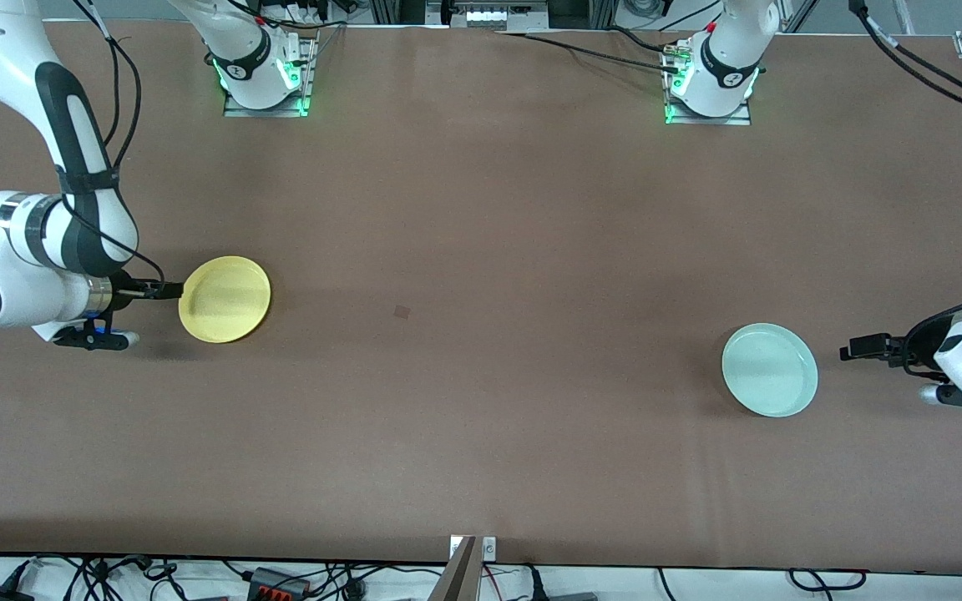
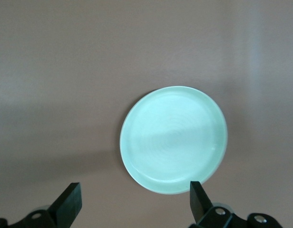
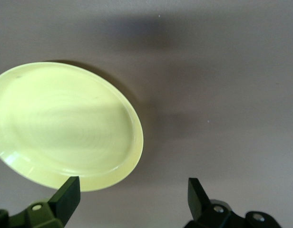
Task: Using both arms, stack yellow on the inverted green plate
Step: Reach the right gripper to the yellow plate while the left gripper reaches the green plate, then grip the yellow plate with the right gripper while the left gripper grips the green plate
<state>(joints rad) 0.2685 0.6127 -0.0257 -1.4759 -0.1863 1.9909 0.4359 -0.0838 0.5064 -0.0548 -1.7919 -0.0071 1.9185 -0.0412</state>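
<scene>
My right gripper will have the yellow plate [image 1: 225, 300] tipping in it when I lift by the plate's rim, as the plate's wide body [image 3: 65, 126] lies off to one side.
The yellow plate [image 1: 225, 299] lies open side up on the brown table toward the right arm's end. My right gripper [image 1: 174, 290] is low beside its rim, open and empty. In the right wrist view the yellow plate [image 3: 65, 126] lies off to one side of the gripper [image 3: 132, 194], and one fingertip [image 3: 68, 192] overlaps its rim. The pale green plate [image 1: 770, 370] lies open side up toward the left arm's end. My left gripper [image 1: 855, 346] is beside it, a short gap away, open and empty. In the left wrist view the green plate [image 2: 174, 138] lies just ahead of the gripper [image 2: 134, 202].
The brown table [image 1: 481, 250] has a small dark mark [image 1: 402, 312] near its middle. The arm bases [image 1: 268, 75] stand along the edge farthest from the front camera. Cables lie along the table's edge nearest the front camera.
</scene>
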